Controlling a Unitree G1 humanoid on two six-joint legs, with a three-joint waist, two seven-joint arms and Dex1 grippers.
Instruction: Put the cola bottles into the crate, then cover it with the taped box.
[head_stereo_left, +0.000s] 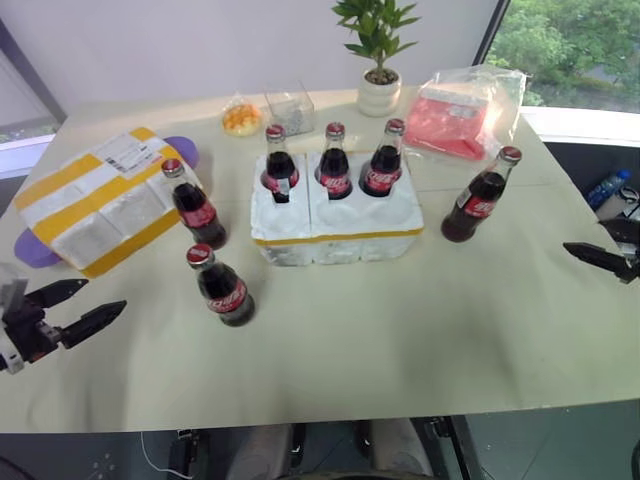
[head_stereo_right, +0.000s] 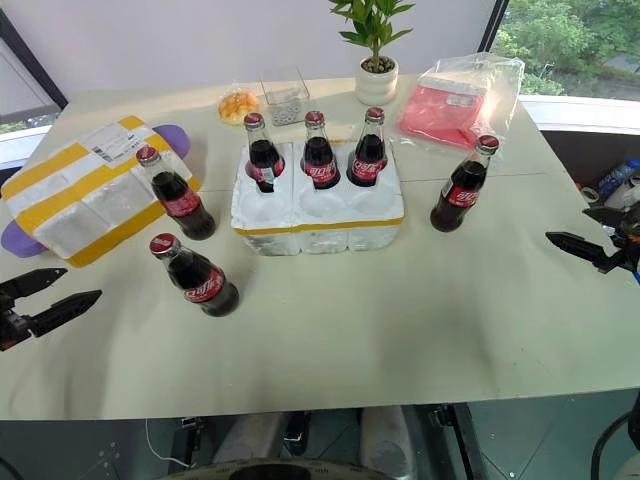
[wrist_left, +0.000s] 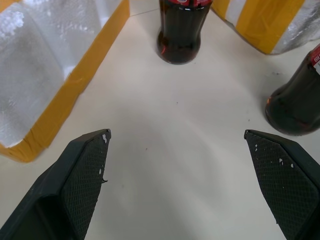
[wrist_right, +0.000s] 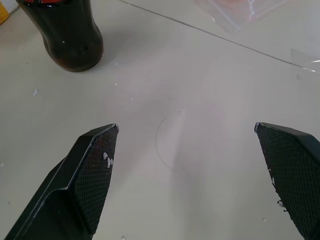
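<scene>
The loose cola bottle (head_stereo_left: 197, 208) will stand upright and sink as deep as its label when I lower it into the crate, because back-row bottles (head_stereo_left: 335, 180) sit sunk to their labels.
The white foam crate (head_stereo_left: 335, 228) sits mid-table with three cola bottles (head_stereo_left: 334, 162) upright in its back row of holes. Three more cola bottles stand loose on the table: two left of the crate (head_stereo_left: 197, 208) (head_stereo_left: 222, 288) and one to its right (head_stereo_left: 482, 197). The taped box (head_stereo_left: 100, 200) lies at the left. My left gripper (head_stereo_left: 103, 297) hovers open near the table's front left corner, with a bottle (wrist_left: 182, 35) ahead and the taped box (wrist_left: 45, 75) beside it. My right gripper (head_stereo_right: 570, 226) is open at the right edge, apart from the right bottle (wrist_right: 67, 35).
A potted plant (head_stereo_left: 378, 60), a clear container (head_stereo_left: 290, 108) and a small orange snack bag (head_stereo_left: 241, 117) stand along the back. A plastic bag with a pink item (head_stereo_left: 468, 110) lies at the back right. Something purple (head_stereo_left: 182, 150) pokes out from under the taped box.
</scene>
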